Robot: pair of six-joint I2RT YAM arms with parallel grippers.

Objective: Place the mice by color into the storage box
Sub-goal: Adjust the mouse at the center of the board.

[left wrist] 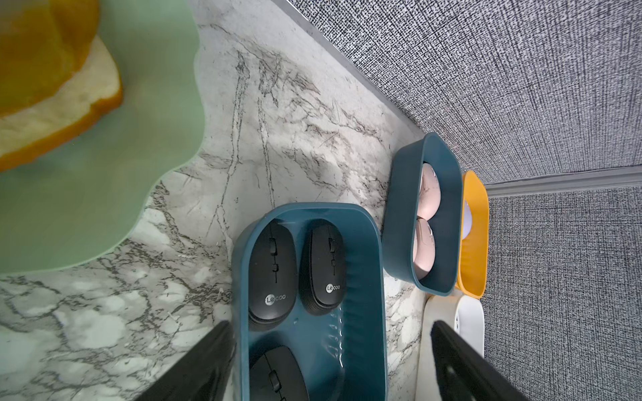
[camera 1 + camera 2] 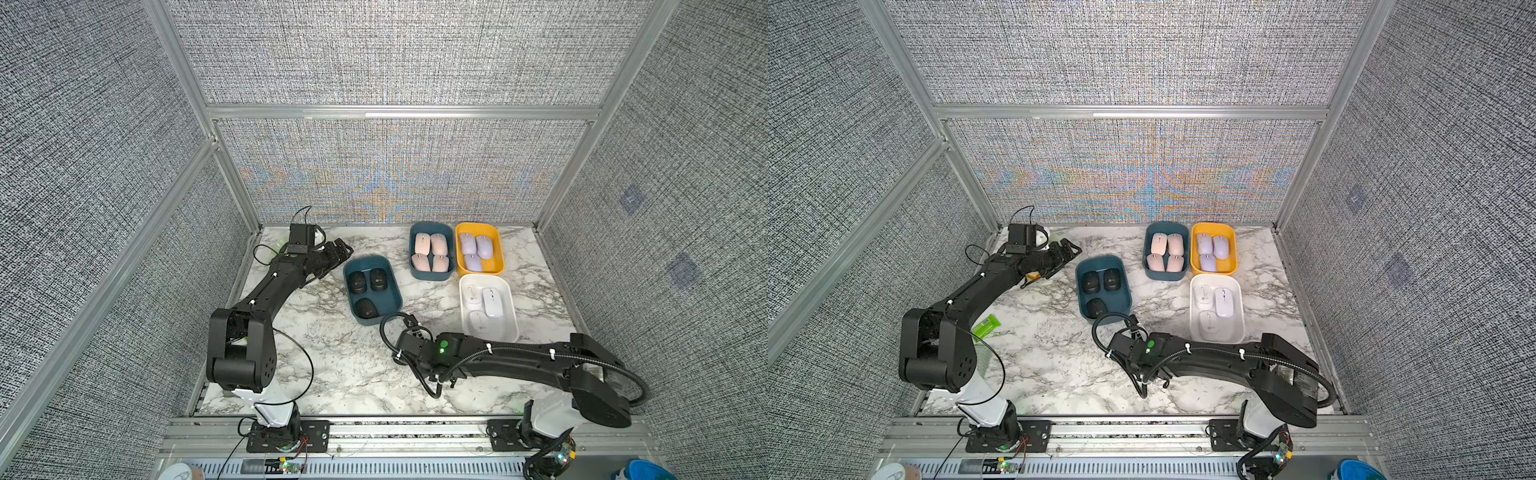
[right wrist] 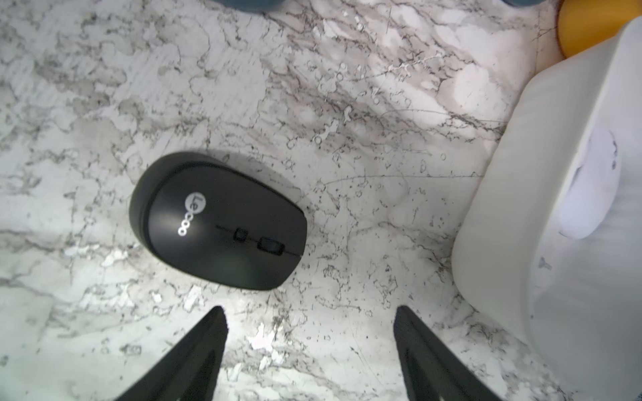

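Note:
The black mouse lies crosswise to my right gripper's fingers. My right gripper should turn the mouse so that its nose points toward the dark teal box, and then grip the mouse's long sides.
A loose black mouse lies on the marble, just ahead of my right gripper, which is open and empty. In both top views that arm hides it. Three black mice sit in a dark teal box. Several pink mice fill another teal box. Three lilac mice are in the yellow box, and three white mice in the white box. My left gripper hangs open beside the black-mouse box, holding nothing.
A green plate with a bread loaf sits at the back left under the left arm. A green packet lies near the left arm's elbow. Aluminium-framed fabric walls close in three sides.

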